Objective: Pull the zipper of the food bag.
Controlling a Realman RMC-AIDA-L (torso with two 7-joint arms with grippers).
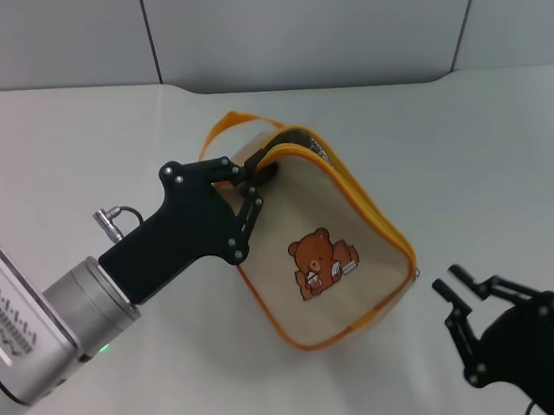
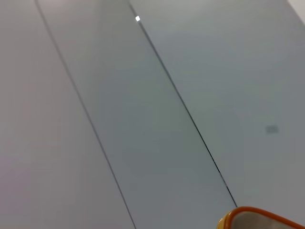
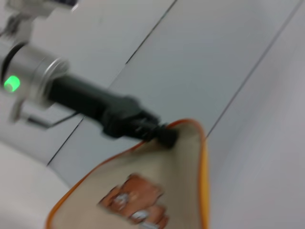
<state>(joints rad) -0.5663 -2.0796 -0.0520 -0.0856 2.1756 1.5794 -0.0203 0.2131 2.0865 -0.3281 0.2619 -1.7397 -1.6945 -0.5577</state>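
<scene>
I should use my left gripper to lay the bag bear side (image 1: 324, 261) up and open, because the food bag is slanting with that gripper shut on its far top corner (image 1: 275, 151).
The food bag (image 1: 322, 252) is beige with orange piping and a brown bear print, and it is held up tilted above the white table. Its orange loop strap (image 1: 239, 123) lies at the far end. My left gripper (image 1: 256, 176) is shut on the bag's far top corner, by the strap. The zipper (image 1: 351, 193) runs along the orange top edge, and a dark gap shows at its far end. A tiny silvery bit (image 1: 416, 274) sits at the near right corner. My right gripper (image 1: 448, 281) is nearly shut and empty, just right of that corner. The right wrist view shows the bag (image 3: 162, 191) and the left gripper (image 3: 164, 134).
The white table (image 1: 85, 144) ends at a grey panelled wall (image 1: 294, 28) behind the bag. The left wrist view shows only that wall and a bit of the bag's orange rim (image 2: 252, 214).
</scene>
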